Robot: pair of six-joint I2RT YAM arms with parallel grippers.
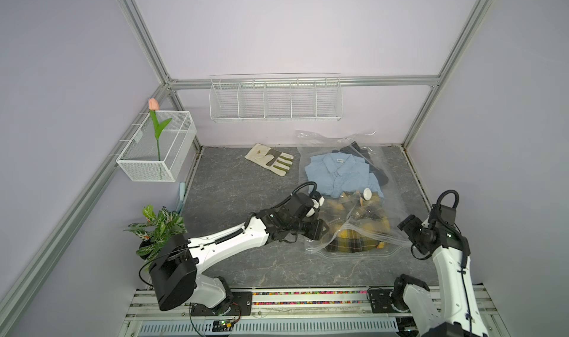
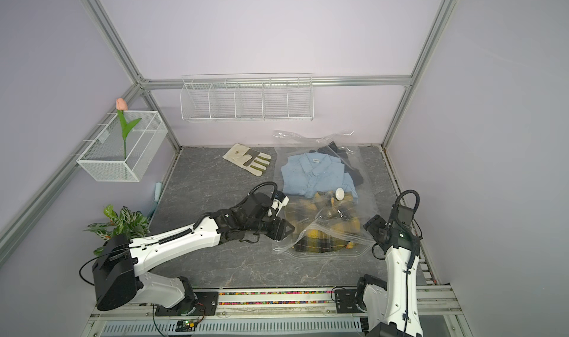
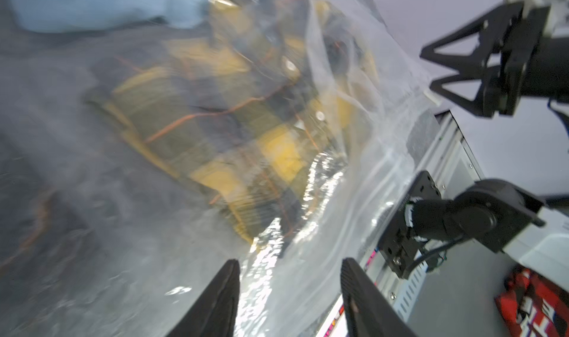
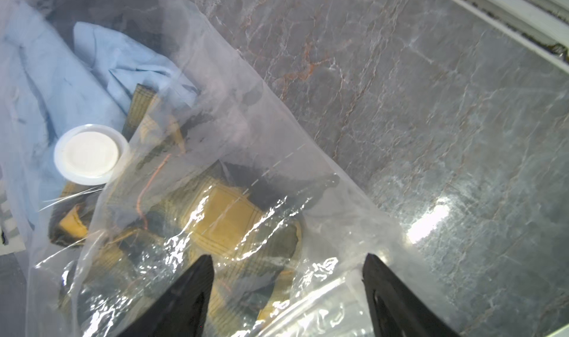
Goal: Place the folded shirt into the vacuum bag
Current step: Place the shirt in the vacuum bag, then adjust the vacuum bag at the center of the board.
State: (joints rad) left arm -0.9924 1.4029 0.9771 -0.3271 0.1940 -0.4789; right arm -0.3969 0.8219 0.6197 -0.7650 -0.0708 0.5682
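The plaid shirt's near end [image 1: 352, 244] is at the bag's opening, so my left gripper should move back and pinch the opening's near corner [image 1: 310, 251] before both grippers lift.
The clear vacuum bag [image 1: 400, 203] [image 2: 371, 197] lies flat on the right half of the table, its round white valve [image 1: 367, 193] [image 4: 89, 154] facing up. Inside are a light blue shirt [image 1: 338, 172] and the folded yellow plaid shirt [image 1: 357, 227] [image 3: 234, 129] [image 4: 221, 221]. The plaid shirt's near end lies at the bag's mouth, under the zip strip [image 1: 372, 238]. My left gripper [image 1: 323, 227] [image 3: 290, 261] stands open at the bag's left near edge. My right gripper [image 1: 404, 227] [image 4: 288, 256] stands open over the right near corner, with crinkled plastic beneath its fingers.
A work glove [image 1: 271, 163] lies at the back, left of the bag. A potted plant [image 1: 157, 227] stands by the left arm. A mesh basket with a tulip [image 1: 157, 154] and a wire rack [image 1: 274, 101] hang on the walls. The metal rail [image 1: 308, 295] runs along the front.
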